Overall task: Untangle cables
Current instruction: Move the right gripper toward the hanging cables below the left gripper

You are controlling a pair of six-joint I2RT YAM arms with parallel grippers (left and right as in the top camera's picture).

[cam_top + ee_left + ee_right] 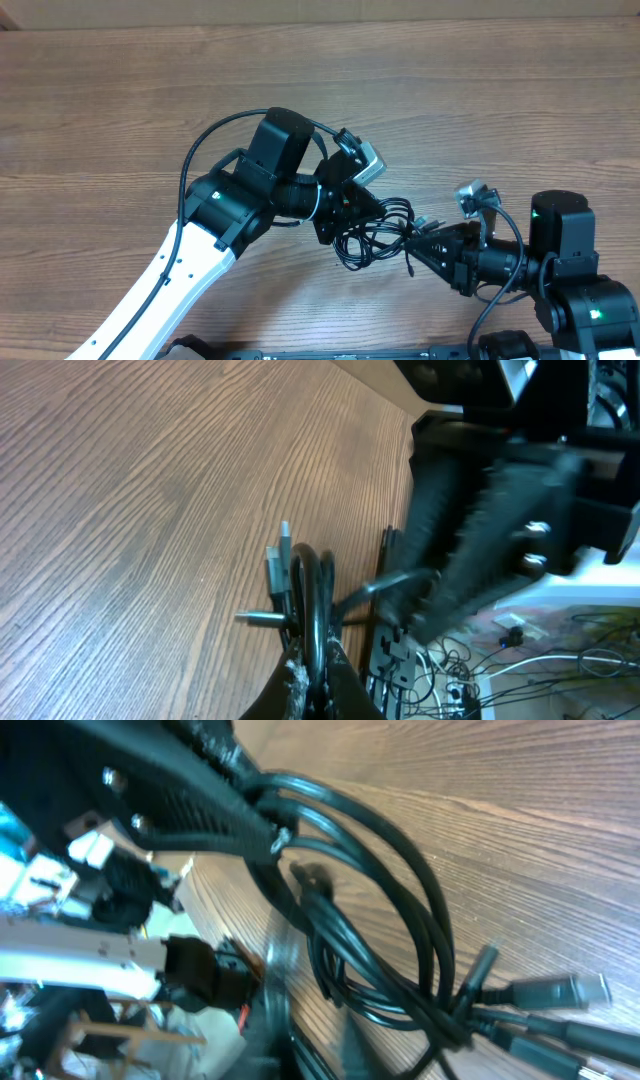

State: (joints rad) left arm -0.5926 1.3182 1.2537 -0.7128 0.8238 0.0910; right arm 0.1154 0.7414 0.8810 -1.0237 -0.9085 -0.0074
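Note:
My right gripper should close on a strand of cable next and draw it out of the bundle (pixel 374 238) while my left gripper keeps its hold, because cable loops bunch against the plug ends (pixel 545 995).
The cables (pixel 375 232) are a small knotted black bundle held above the wooden table (pixel 120 110), between the two arms. My left gripper (pixel 346 222) reaches in from the left. In the left wrist view it (pixel 322 678) is shut on a strand (pixel 320 630), and silver plugs (pixel 283 552) stick out past it. My right gripper (pixel 413 244) meets the bundle's right edge. In the right wrist view its fingers (pixel 277 1020) are motion-blurred, and a cable loop (pixel 345 1000) runs between them. Plug ends (pixel 560 990) lie at the right.
Both arms crowd the table's front middle. Beyond the front table edge, loose wires and a power strip (pixel 470 680) lie on the floor. The right arm's base (pixel 580 290) stands at the front right.

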